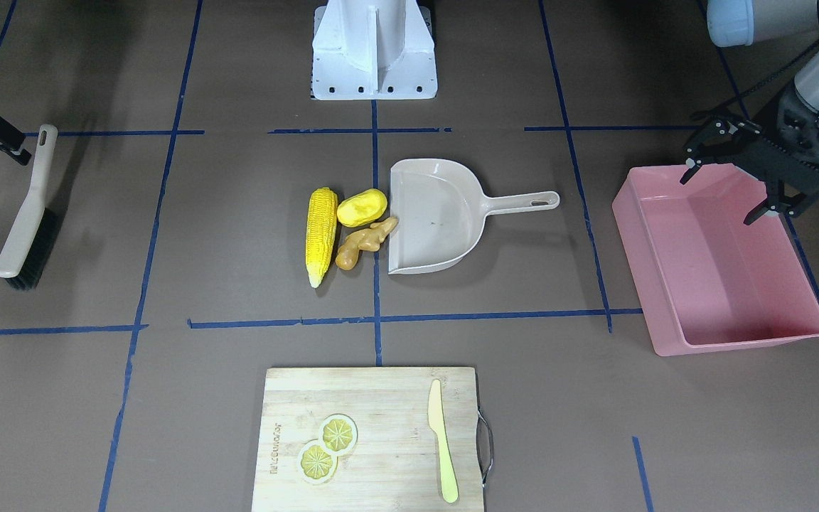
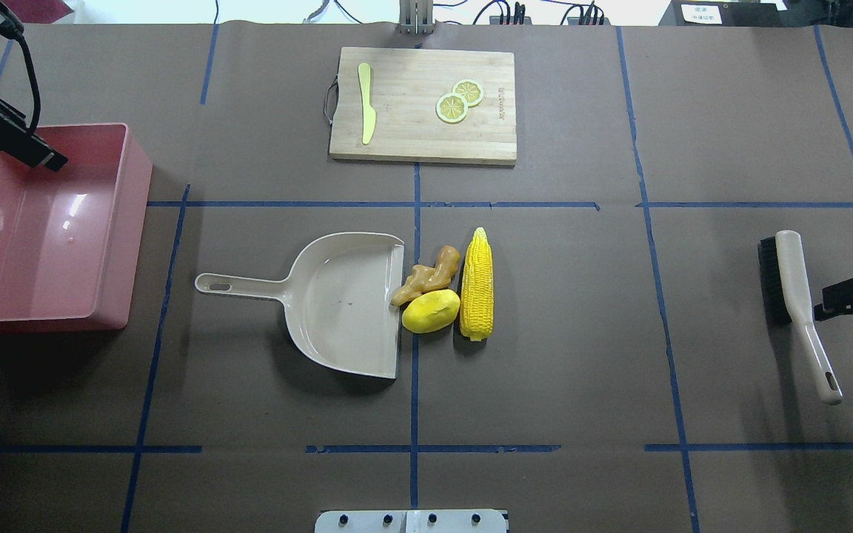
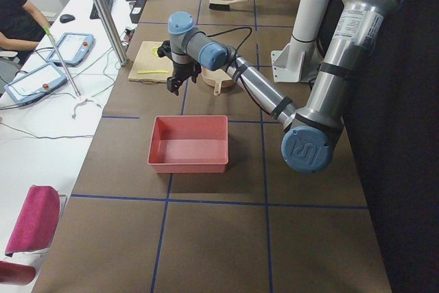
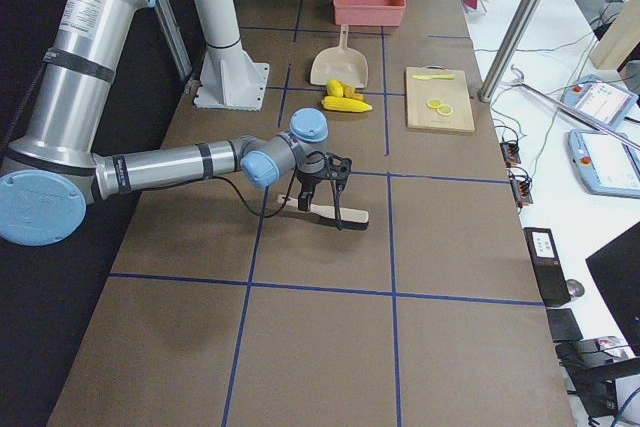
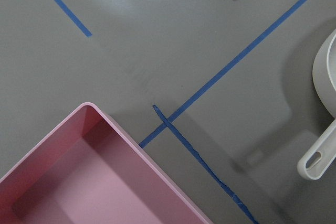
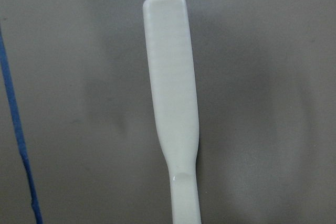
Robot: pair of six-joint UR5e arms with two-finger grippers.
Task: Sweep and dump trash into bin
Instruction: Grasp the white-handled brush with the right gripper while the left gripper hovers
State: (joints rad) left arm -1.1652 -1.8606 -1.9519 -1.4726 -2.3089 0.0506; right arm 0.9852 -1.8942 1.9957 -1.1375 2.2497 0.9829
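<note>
The corn cob [image 1: 321, 237] lies broadside behind the potato [image 1: 362, 208] and ginger root, so the corn cob should shove both into the dustpan when I sweep.
The trash lies in mid-table: a yellow corn cob [image 2: 476, 285], a smooth yellow potato lump [image 2: 431, 311] and a tan ginger root [image 2: 426, 275], all at the open mouth of the beige dustpan [image 2: 338, 296]. The pink bin [image 2: 27, 244] stands empty on the robot's left. My left gripper [image 1: 716, 201] hangs open and empty above the bin's rear corner. My right gripper [image 2: 830, 301] is open at the handle of the beige brush [image 2: 797, 296], which lies flat on the table. The right wrist view shows only that brush handle [image 6: 170, 103].
A wooden cutting board [image 2: 412, 141] at the far side holds a pale yellow knife [image 2: 365, 104] and two lemon slices [image 2: 459, 101]. The dustpan's handle [image 1: 523, 203] points toward the bin. Blue tape lines cross the brown table.
</note>
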